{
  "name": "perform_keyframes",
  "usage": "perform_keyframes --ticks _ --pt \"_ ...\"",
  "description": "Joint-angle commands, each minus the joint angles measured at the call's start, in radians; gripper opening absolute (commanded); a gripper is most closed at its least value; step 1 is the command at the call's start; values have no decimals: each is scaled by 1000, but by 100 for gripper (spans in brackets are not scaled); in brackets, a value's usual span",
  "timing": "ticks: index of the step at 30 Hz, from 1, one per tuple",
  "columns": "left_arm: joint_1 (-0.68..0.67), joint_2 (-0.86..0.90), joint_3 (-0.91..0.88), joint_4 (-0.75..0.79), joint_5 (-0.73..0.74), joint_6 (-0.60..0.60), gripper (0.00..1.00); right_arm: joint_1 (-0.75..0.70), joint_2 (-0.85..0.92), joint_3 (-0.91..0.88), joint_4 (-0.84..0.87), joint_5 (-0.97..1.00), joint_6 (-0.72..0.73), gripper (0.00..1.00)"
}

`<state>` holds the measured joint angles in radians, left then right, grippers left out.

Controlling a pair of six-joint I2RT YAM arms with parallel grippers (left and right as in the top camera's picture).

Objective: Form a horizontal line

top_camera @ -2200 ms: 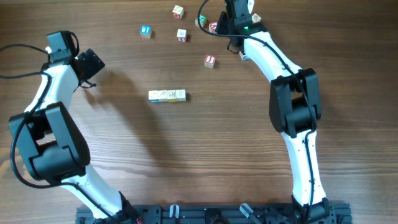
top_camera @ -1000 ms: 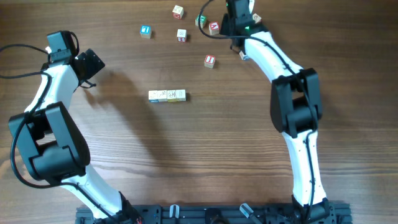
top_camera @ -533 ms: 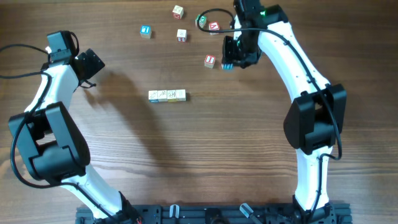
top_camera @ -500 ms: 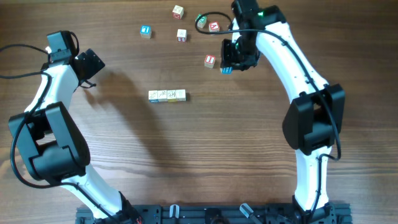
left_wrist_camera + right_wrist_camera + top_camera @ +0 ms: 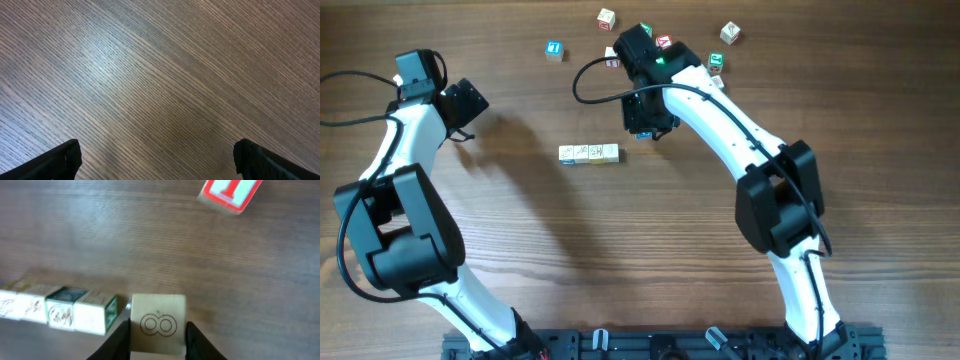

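Note:
My right gripper's finger is between the pale cube and the row's end (image 5: 613, 153). I should move back and put the cube down a gap away (image 5: 651, 151) first.
The horizontal line (image 5: 588, 153) is a short row of four pale cubes touching side by side at the table's middle; in the right wrist view the row (image 5: 60, 307) lies at the lower left. My right gripper (image 5: 642, 128) hovers just right of it and slightly farther back. The gripper (image 5: 158, 341) is shut on a pale cube (image 5: 158, 322) marked with a brown figure-eight. That cube sits close beside the row's right end, with a narrow gap. My left gripper (image 5: 460, 105) is far left and open (image 5: 160, 162), over bare wood.
Loose cubes lie along the far edge: a blue one (image 5: 553, 50), a pale one (image 5: 607, 17), a green one (image 5: 715, 62), another (image 5: 729, 33). A red-faced cube (image 5: 230, 192) lies beyond the held one. The right arm covers part of that cluster.
My right arm has swung left and toward the near side, from the far cluster to the row's right end, carrying the cube. The left arm has not moved.

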<state>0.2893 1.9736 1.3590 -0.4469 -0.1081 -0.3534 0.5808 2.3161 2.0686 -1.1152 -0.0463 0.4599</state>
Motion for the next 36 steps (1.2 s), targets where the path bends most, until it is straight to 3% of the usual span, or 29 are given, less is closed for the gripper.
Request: perform_keyframes --ticks 1,5,7,10,13,16,21,27,36 --pt "3 7 0 2 -10 5 100 -7 45 -2 38 104 14 8" --pt "3 7 0 2 -10 5 100 -35 81 -2 74 183 14 9" --pt "3 7 0 2 -10 5 100 -88 82 -2 171 237 14 9" --pt "3 7 0 2 -10 5 100 -150 82 -2 290 232 14 9" --pt "3 7 0 2 -10 5 100 -184 82 -2 303 124 11 11" --pt "3 7 0 2 -10 5 100 -186 82 -2 226 -43 -2 12" --pt "3 7 0 2 -10 5 100 -185 82 -2 -42 -267 -72 11" --pt "3 7 0 2 -10 5 100 -141 82 -2 -249 -270 -94 12" --pt "3 7 0 2 -10 5 100 -40 82 -2 -247 -190 -89 13"
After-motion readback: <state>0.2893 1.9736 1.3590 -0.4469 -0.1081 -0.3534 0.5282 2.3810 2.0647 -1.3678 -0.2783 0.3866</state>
